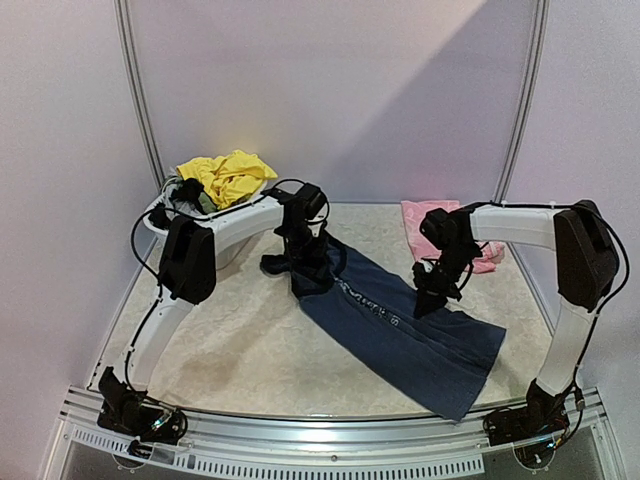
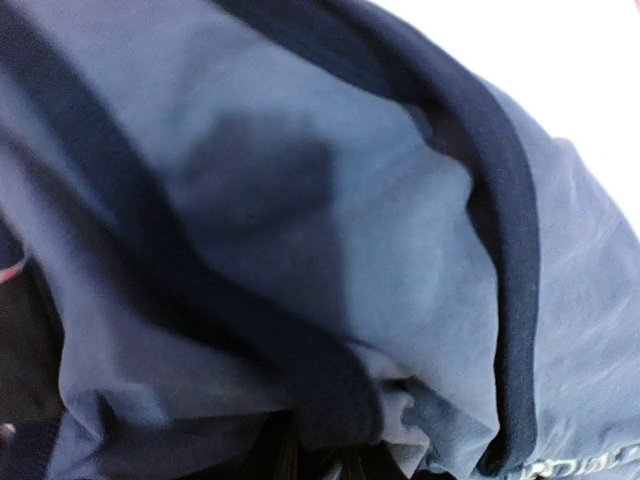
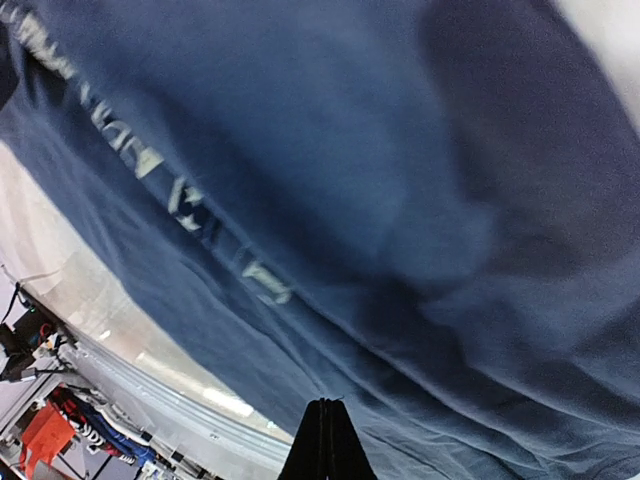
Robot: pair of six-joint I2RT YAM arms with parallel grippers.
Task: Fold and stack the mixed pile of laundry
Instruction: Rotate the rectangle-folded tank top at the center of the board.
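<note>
The navy tank top's hem [image 1: 482, 375] is slanting away from the metal rail, so next my right gripper pulls the cloth [image 1: 430, 326] across until the hem runs along the rail.
The navy tank top [image 1: 400, 320] with white lettering lies stretched diagonally across the table and fills the left wrist view [image 2: 330, 200] and the right wrist view [image 3: 380, 200]. My left gripper [image 1: 303, 260] is shut on its bunched far end; cloth hides the fingers in the wrist view. My right gripper [image 1: 428, 298] is shut at its right edge, with the fingertips [image 3: 325, 410] pressed together against the cloth. A pale pink piece [image 1: 420, 225] lies behind the right arm. A yellow piece [image 1: 228, 175] and a grey piece [image 1: 190, 195] sit in the tub.
The white plastic tub [image 1: 155, 218] stands at the back left, behind the left arm. The beige table [image 1: 230, 350] is bounded by a metal rail [image 1: 330, 425] at the near edge and by pale walls behind and at the sides.
</note>
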